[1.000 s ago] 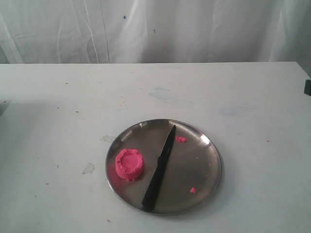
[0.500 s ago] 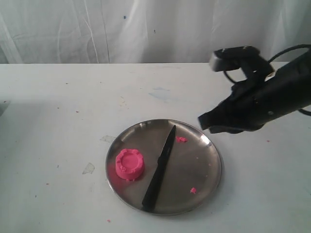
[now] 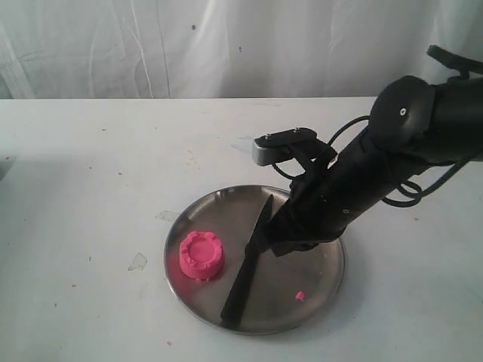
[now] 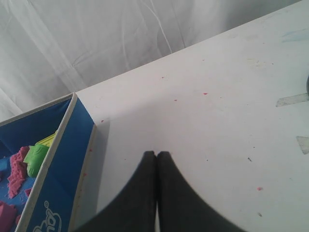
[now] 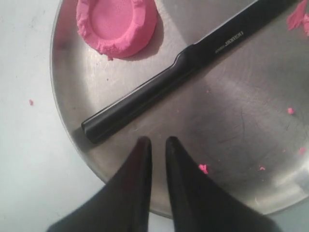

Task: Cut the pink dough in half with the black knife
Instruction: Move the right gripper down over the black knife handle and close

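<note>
The black knife's handle lies flat inside the plate's rim, so my right gripper should take hold of it near the knife's blade and lay it over the plate's rim before cutting.
The pink dough is one whole round puck with a dented top, lying on the left side of the steel plate. Beside it the black knife lies flat across the plate, its handle end toward the front rim. My right gripper hovers low over the plate just beside the knife's handle, its fingers a narrow gap apart with nothing between them. My left gripper is shut and empty over bare table, outside the exterior view.
Tiny pink crumbs dot the plate. A blue box holding coloured dough stands near the left gripper. Bits of tape stick to the white table left of the plate. A white curtain hangs behind.
The right arm came in from the right edge, swung over the plate and lowered to the knife. Dough, knife and plate have not moved.
</note>
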